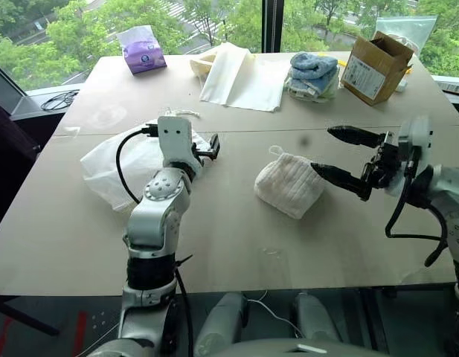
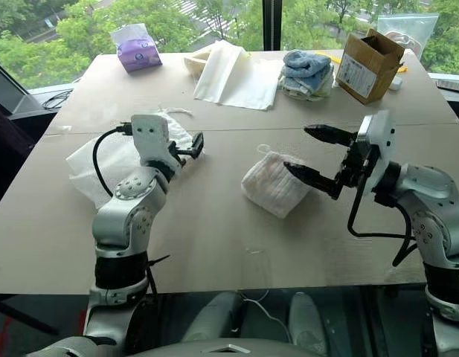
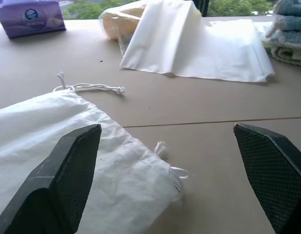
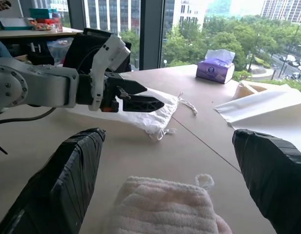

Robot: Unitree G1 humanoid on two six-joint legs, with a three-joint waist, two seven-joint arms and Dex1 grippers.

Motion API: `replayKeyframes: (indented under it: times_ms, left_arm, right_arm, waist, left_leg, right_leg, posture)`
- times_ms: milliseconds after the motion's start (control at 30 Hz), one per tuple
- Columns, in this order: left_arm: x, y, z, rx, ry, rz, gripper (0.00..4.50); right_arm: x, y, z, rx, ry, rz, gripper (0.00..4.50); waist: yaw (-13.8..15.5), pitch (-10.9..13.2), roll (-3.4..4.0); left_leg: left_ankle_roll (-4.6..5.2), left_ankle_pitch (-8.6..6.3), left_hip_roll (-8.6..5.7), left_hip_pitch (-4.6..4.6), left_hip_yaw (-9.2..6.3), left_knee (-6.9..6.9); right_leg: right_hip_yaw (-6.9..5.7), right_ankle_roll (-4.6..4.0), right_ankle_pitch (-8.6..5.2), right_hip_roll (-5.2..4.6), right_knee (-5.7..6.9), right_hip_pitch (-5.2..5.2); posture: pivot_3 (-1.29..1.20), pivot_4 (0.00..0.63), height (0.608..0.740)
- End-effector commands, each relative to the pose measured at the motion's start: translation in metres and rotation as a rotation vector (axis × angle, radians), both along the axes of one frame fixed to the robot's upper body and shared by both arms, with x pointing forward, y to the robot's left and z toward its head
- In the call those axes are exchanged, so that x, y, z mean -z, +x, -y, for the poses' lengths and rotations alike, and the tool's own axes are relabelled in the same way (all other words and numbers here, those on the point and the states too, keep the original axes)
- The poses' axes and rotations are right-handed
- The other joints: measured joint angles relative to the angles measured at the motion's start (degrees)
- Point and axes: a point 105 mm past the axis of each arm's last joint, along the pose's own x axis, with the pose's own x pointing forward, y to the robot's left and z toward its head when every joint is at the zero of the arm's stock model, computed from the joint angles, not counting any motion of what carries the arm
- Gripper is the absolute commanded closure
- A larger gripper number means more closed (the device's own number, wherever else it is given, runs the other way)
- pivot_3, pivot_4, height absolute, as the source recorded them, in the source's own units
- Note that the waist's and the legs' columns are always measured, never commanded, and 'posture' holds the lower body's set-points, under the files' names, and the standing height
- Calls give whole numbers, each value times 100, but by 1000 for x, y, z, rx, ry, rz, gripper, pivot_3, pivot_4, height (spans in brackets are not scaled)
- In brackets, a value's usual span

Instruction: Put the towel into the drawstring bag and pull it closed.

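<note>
The bag's opening edge [image 3: 122, 132] is wide and ungathered between its cords, so the drawstring bag [image 1: 114, 169] will fall wide open when the robot lifts that edge.
The towel [image 1: 290, 184], a small white ribbed cloth with a loop at its far corner, lies in the middle of the table. My right gripper [image 1: 321, 149] hovers just right of it, open and empty, its lower finger close to the towel's right edge. The towel [image 4: 165, 207] lies below the right gripper's own fingers in its wrist view. The drawstring bag [image 1: 110, 167] lies flat at the left, its cords [image 3: 91, 87] trailing on the table. My left gripper [image 3: 166, 129] is open and empty above the bag's mouth end, pointing towards the far side of the table.
Along the far side of the table sit a purple tissue pack [image 1: 143, 50], a folded cream cloth sheet [image 1: 244, 78], stacked blue and white towels [image 1: 313, 74] and an open cardboard box [image 1: 374, 67]. A seam [image 1: 289, 132] crosses the table.
</note>
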Motion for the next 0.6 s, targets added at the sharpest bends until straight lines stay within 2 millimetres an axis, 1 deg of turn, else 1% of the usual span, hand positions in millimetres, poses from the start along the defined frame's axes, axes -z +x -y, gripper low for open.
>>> replayKeyframes:
  times_ms: [33,100,167,300,433,500,600]
  left_arm:
    - [3,14,-5,-121,42,-28,20]
    - [7,24,-8,-176,66,-48,20]
    - [11,32,-15,-247,96,-72,20]
    - [12,46,-23,-328,170,-87,20]
    - [16,67,-12,-294,165,-99,20]
    - [13,76,-8,-292,170,-101,20]
    - [13,84,-4,-304,153,-118,20]
  right_arm:
    - [-8,-5,-6,-16,6,38,0]
    - [-7,-5,-6,-13,8,38,0]
    - [-6,-5,-7,-9,11,38,0]
    - [-5,-4,-6,-3,10,39,0]
    - [-6,-3,-5,0,9,42,0]
    - [-6,-3,-5,0,4,46,0]
    - [-6,-3,-4,3,1,48,0]
  waist:
    - [3,-1,-7]
    - [1,0,-8]
    - [-8,1,-10]
    - [-15,3,-13]
    - [-7,3,-14]
    - [-7,3,-14]
    - [-27,3,-15]
  left_leg:
    - [0,0,0,0,0,0]
    - [1,0,0,-5,0,0]
    - [0,0,0,-11,1,0]
    - [0,0,0,-14,2,0]
    - [0,0,-2,-20,3,3]
    - [0,0,-4,-31,0,10]
    - [0,0,-5,-86,-16,53]
  right_leg:
    - [0,0,0,0,0,0]
    - [0,0,0,-1,0,-5]
    - [1,0,0,-1,3,-12]
    - [3,0,0,-3,6,-19]
    - [1,2,1,-10,6,-23]
    - [-2,3,2,-21,8,-32]
    - [-23,5,3,-23,18,-68]
  posture:
    - [0,150,740]
    - [0,150,740]
    - [0,150,740]
    - [0,150,740]
    - [0,150,740]
    - [0,150,740]
    - [0,150,740]
